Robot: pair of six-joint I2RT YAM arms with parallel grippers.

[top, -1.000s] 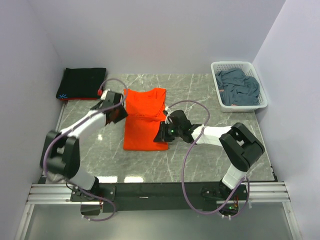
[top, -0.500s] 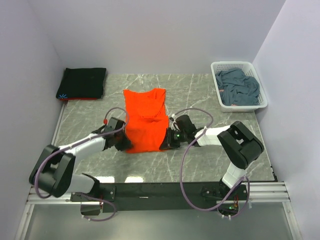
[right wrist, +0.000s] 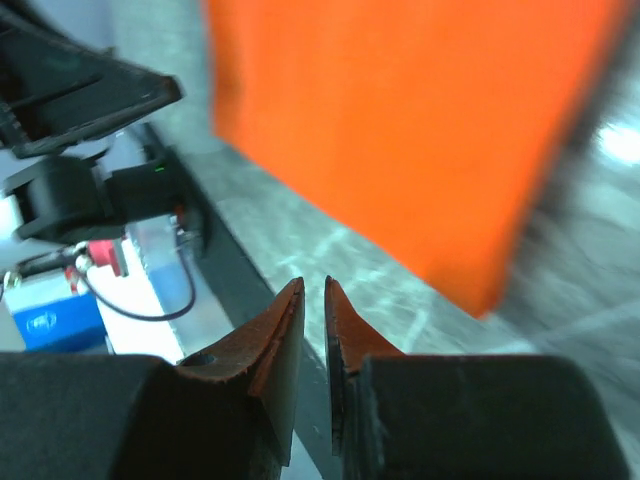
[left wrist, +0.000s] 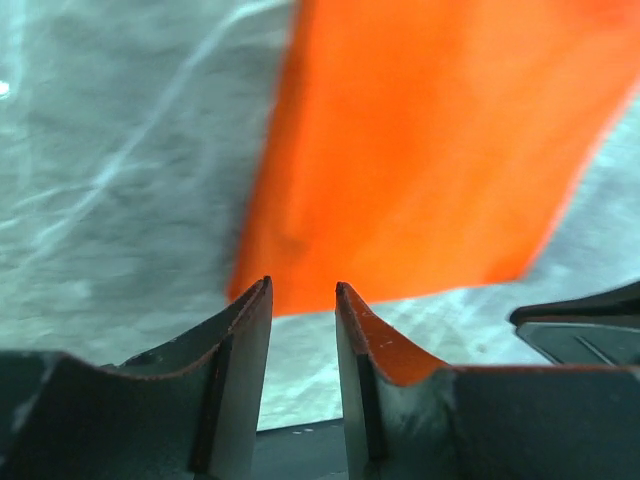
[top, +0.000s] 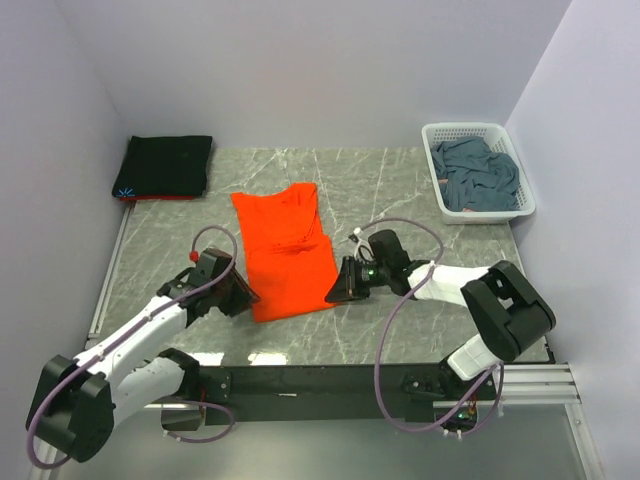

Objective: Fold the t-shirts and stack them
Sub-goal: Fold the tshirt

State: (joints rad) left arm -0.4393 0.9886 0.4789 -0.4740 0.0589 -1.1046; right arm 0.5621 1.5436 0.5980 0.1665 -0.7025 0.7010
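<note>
The left gripper's nearly closed fingers are beside the orange t-shirt's near corner (top: 257, 318), so the robot should open them wide around that corner and pinch it before folding.
The bright orange t-shirt (top: 285, 252) lies folded into a long strip, tilted, in the middle of the table. It also shows in the left wrist view (left wrist: 430, 150) and the right wrist view (right wrist: 400, 130). My left gripper (top: 247, 298) sits just off its near-left corner, jaws a little apart and empty (left wrist: 303, 290). My right gripper (top: 335, 293) sits just off its near-right corner, jaws a narrow slit apart and empty (right wrist: 308, 285). The black t-shirt (top: 165, 165) lies folded at the far left. The slate blue-grey t-shirt (top: 478, 175) lies crumpled in the basket.
A white lattice basket (top: 505, 132) stands at the far right corner. The table's black front rail (top: 320, 380) runs close behind both grippers. Walls close in the left, back and right sides.
Both arms drew the orange shirt toward the near edge and it turned slightly. The grippers now sit back off its near corners with nothing between the jaws.
</note>
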